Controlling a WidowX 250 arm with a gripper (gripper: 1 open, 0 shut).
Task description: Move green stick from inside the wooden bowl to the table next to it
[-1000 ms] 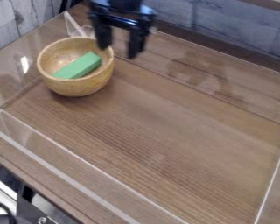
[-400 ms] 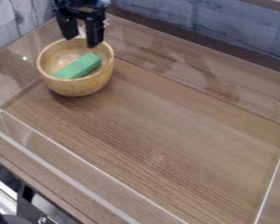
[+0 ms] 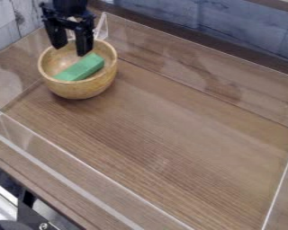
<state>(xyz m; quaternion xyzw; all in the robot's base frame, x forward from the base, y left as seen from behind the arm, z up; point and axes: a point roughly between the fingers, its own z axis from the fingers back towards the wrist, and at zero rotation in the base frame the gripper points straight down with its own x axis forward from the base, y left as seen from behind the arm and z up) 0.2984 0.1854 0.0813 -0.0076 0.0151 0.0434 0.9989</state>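
Observation:
The green stick's top [image 3: 82,68] is uncovered and my open fingers point down over the wooden bowl [image 3: 79,88]. My gripper should keep going down and close around the stick.
The green stick [image 3: 82,68] lies flat inside the wooden bowl [image 3: 78,85] at the table's [image 3: 171,135] far left. My black gripper [image 3: 67,41] hangs pointing down over the bowl's far rim, just above and behind the stick. Its two fingers stand apart, open, with nothing between them.
Low clear acrylic walls [image 3: 122,193] border the tabletop on all sides; the left wall [image 3: 14,63] runs close behind the bowl. Bare wood stretches to the right of and in front of the bowl.
The gripper has moved left and down, from above the bowl's right side to over its far rim. Its fingers stayed open. Bowl and stick have not moved.

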